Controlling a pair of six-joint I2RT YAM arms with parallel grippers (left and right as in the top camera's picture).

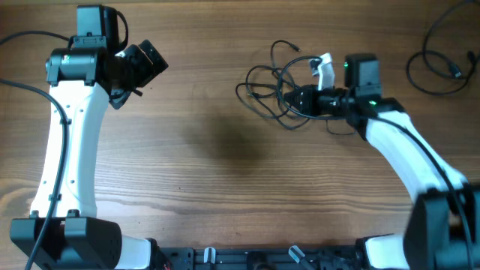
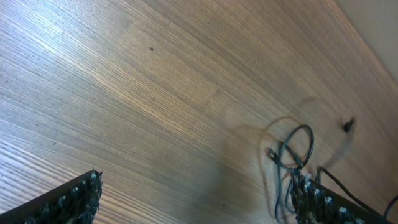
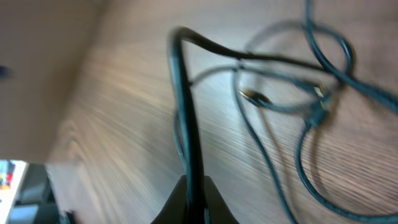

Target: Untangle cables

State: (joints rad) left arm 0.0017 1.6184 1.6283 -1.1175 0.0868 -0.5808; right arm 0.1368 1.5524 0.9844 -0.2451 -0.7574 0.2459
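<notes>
The cord in the robot's right gripper runs across the tangled loops [image 1: 280, 88], so the robot should raise the cord high, and its left gripper should pull the loops away [image 1: 251, 95].
The cables [image 1: 270, 86] are thin black cords in a tangled bunch of loops at the table's upper middle. My right gripper [image 1: 294, 99] sits at the right edge of the bunch, shut on one cord. In the right wrist view that cord [image 3: 186, 112] runs up from between the closed fingers [image 3: 194, 196], with more loops and a small plug [image 3: 252, 96] beyond. My left gripper [image 1: 146, 64] is open and empty, far to the left of the bunch. In the left wrist view its fingers [image 2: 199, 199] are spread wide, and the cable loops [image 2: 295, 155] show by the right finger.
Another black cord [image 1: 439, 64] loops at the table's far right corner, apart from the bunch. A white part [image 1: 324, 69] of the right arm sits just above the gripper. The arm bases stand along the front edge.
</notes>
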